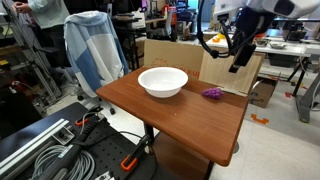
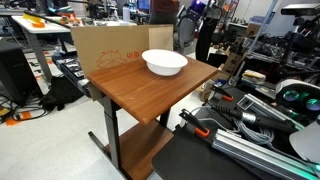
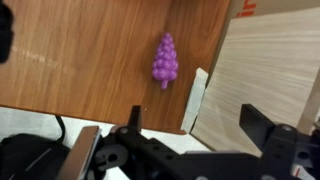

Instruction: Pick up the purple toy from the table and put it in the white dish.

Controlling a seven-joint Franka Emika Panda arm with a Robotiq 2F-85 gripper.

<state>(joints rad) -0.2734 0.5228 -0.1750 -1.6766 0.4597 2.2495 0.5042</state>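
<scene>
The robot's open gripper is high over the table [image 1: 246, 97], almost above the purple toy [image 1: 212, 93], so it should go mostly straight down to the toy before it closes to grip.
The purple toy [image 1: 212, 94] is a small bumpy grape-like cluster lying on the reddish-brown table [image 1: 170, 115] near its far right edge. It also shows in the wrist view [image 3: 165, 61], upright on the wood. The white dish [image 1: 162, 81] stands on the table left of the toy and is empty; it also shows in an exterior view [image 2: 164, 62]. My gripper [image 1: 238, 58] hangs in the air high over the table, almost above the toy. In the wrist view its fingers [image 3: 194, 122] are spread wide with nothing between them. The toy is mostly hidden in the view that shows the table from its other side.
A large cardboard box [image 1: 228, 68] stands against the table's far side, also in an exterior view [image 2: 108, 52] and in the wrist view [image 3: 270, 70]. A chair with a light cloth [image 1: 95, 50] stands at the left. Cables and rails [image 2: 260, 120] lie on a black bench beside the table.
</scene>
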